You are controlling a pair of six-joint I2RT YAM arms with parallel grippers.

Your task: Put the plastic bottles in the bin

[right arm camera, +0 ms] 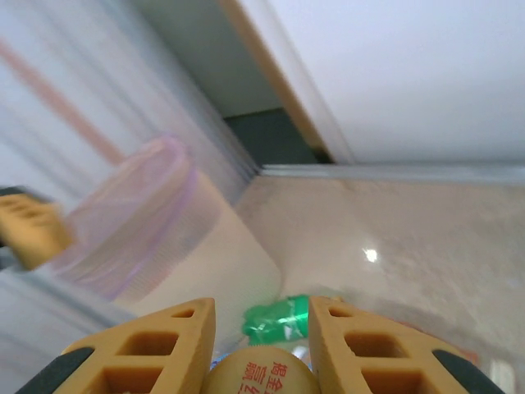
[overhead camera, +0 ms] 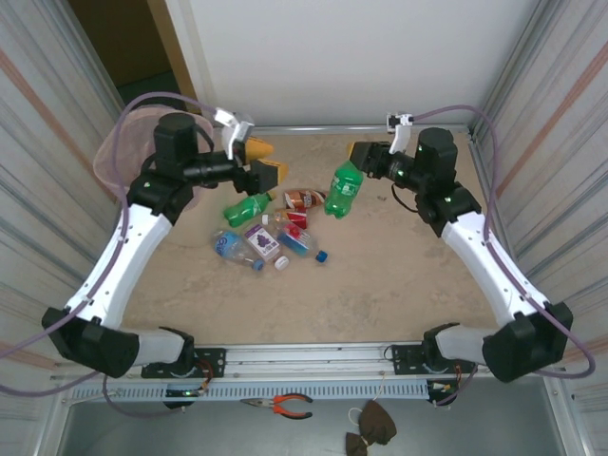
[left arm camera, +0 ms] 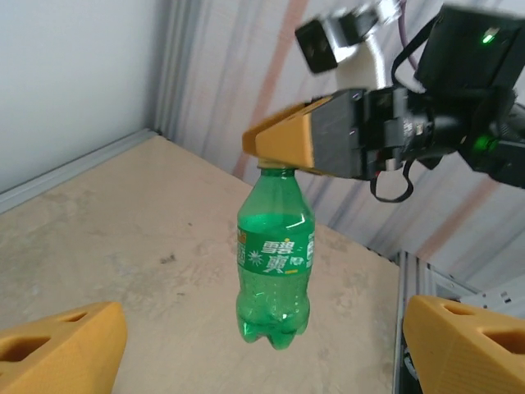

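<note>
I should keep moving my left gripper toward the bottle's label (overhead camera: 347,186) and close it around the bottle, as my right gripper holds the hanging bottle's cap (right arm camera: 262,373), leaving its body free.
My right gripper (overhead camera: 359,152) is shut on the cap of a green plastic bottle (overhead camera: 343,190), which hangs upright above the table. The left wrist view has that bottle (left arm camera: 275,263) dangling under the right gripper (left arm camera: 283,144). In the right wrist view the yellow cap (right arm camera: 261,373) is pinched between the fingers of the right gripper (right arm camera: 261,328). My left gripper (overhead camera: 268,160) is open and empty, facing the bottle from the left; its fingers (left arm camera: 57,349) frame the bottle. The bin (overhead camera: 119,152), beige with a pink bag, stands at the far left, and its side (right arm camera: 164,238) is blurred.
Several bottles lie mid-table: a green one (overhead camera: 246,208), a purple-labelled one (overhead camera: 263,240), a blue-labelled one (overhead camera: 235,248), a red-labelled one (overhead camera: 302,199). The lying green bottle (right arm camera: 279,318) is below the left gripper. Striped curtains close both sides. Pliers (overhead camera: 285,407) lie on the near ledge.
</note>
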